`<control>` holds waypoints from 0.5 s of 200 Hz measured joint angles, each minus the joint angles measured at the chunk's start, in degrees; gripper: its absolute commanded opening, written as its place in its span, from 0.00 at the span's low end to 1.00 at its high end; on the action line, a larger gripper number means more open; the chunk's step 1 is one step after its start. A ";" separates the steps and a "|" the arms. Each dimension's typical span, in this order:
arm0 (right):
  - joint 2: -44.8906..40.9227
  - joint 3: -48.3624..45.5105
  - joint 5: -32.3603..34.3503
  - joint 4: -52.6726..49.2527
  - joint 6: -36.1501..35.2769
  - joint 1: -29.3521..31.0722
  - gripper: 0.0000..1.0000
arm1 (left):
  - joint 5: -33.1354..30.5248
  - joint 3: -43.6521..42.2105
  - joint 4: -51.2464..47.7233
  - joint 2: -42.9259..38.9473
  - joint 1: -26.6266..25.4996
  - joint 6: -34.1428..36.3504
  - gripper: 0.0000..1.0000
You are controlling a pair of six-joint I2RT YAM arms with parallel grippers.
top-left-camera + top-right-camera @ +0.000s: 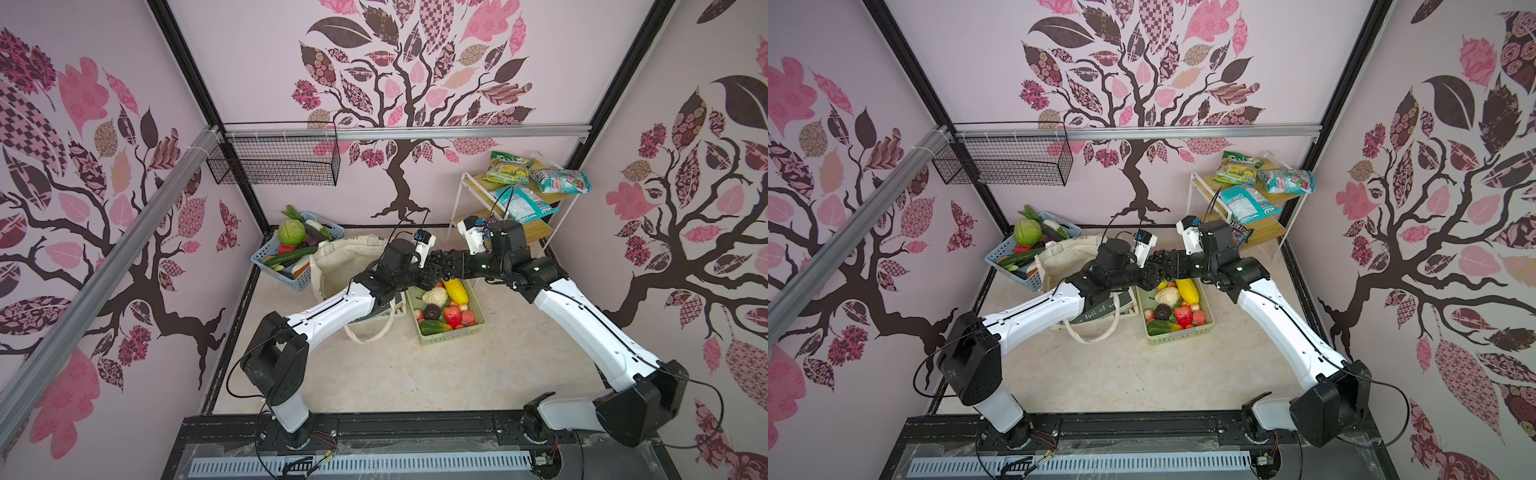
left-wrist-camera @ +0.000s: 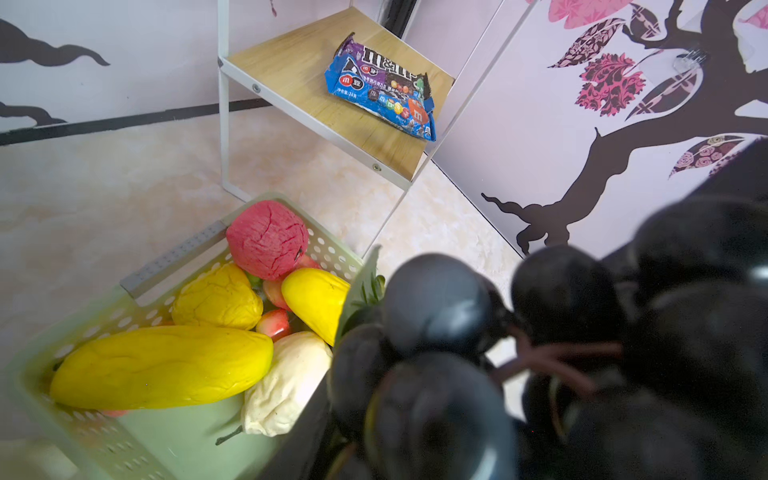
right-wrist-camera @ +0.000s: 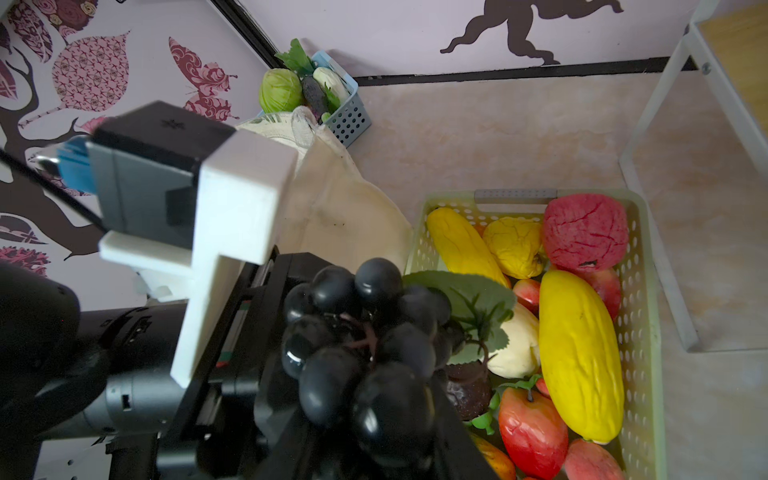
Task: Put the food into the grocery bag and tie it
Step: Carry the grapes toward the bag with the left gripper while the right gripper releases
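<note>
Both of the robot's grippers are on the grape bunch [image 1: 442,260], so next the right gripper opens and moves away before the left gripper, which is closer to the grocery bag [image 1: 344,260], carries the bunch inside.
A dark grape bunch [image 1: 438,257] [image 1: 1158,259] hangs in the air over the far end of the pale-green basket [image 1: 453,337]. Both grippers meet on it. My right gripper [image 1: 448,262] [image 3: 374,415] is part open on the grape bunch [image 3: 365,332] from the right. My left gripper [image 1: 431,272] [image 2: 415,415] comes in from the left, and blurred grapes [image 2: 436,307] fill the space between its jaws. The cream grocery bag [image 1: 345,262] [image 3: 345,208] stands open just left of the basket, under my left arm. Yellow fruits, a red bumpy fruit [image 2: 268,239] and apples lie in the basket.
A blue basket [image 1: 330,229] with a green cabbage [image 1: 291,232] and cucumbers stands at the back left. A white-framed wooden shelf [image 1: 539,230] with snack packets stands at the back right. A black wire basket [image 1: 274,162] hangs on the rear rail.
</note>
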 measured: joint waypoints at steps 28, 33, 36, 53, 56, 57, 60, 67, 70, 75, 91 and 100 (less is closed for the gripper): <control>-0.02 -0.13 -0.26 0.22 0.15 0.00 0.39 | 0.22 -0.46 0.09 -0.39 0.02 -0.07 0.31; -0.02 -0.20 -0.28 0.22 0.13 0.00 0.40 | 0.24 -0.46 0.11 -0.42 0.02 -0.04 0.31; -0.02 -0.22 -0.26 0.22 0.13 0.00 0.40 | 0.26 -0.46 0.11 -0.44 0.02 -0.02 0.31; -0.02 -0.33 -0.13 0.22 0.22 -0.02 0.47 | 0.13 -0.46 -0.04 -0.59 0.02 -0.02 0.31; -0.02 -0.35 -0.11 0.22 0.20 -0.02 0.48 | 0.11 -0.46 -0.09 -0.61 0.02 -0.02 0.31; -0.02 -0.35 -0.09 0.22 0.13 0.00 0.48 | 0.09 -0.46 -0.09 -0.61 0.02 0.00 0.31; -0.02 -0.35 -0.07 0.24 0.24 -0.02 0.49 | 0.00 -0.46 -0.13 -0.68 0.02 0.00 0.31; -0.07 -0.42 0.13 0.31 0.33 -0.02 0.51 | -0.17 -0.46 -0.13 -0.79 0.02 0.04 0.31; -0.11 -0.48 0.20 0.33 0.24 -0.02 0.52 | -0.26 -0.46 -0.13 -0.81 0.02 0.04 0.31; -0.20 -0.63 0.33 0.46 0.39 -0.02 0.53 | -0.39 -0.46 -0.22 -0.92 0.02 0.09 0.31; -0.44 -1.07 0.70 0.59 0.24 -0.02 0.57 | -1.07 -0.46 -0.57 -1.27 0.02 0.13 0.31; -0.50 -1.11 0.83 0.66 0.33 -0.02 0.60 | -1.33 -0.46 -0.59 -1.42 0.02 0.17 0.31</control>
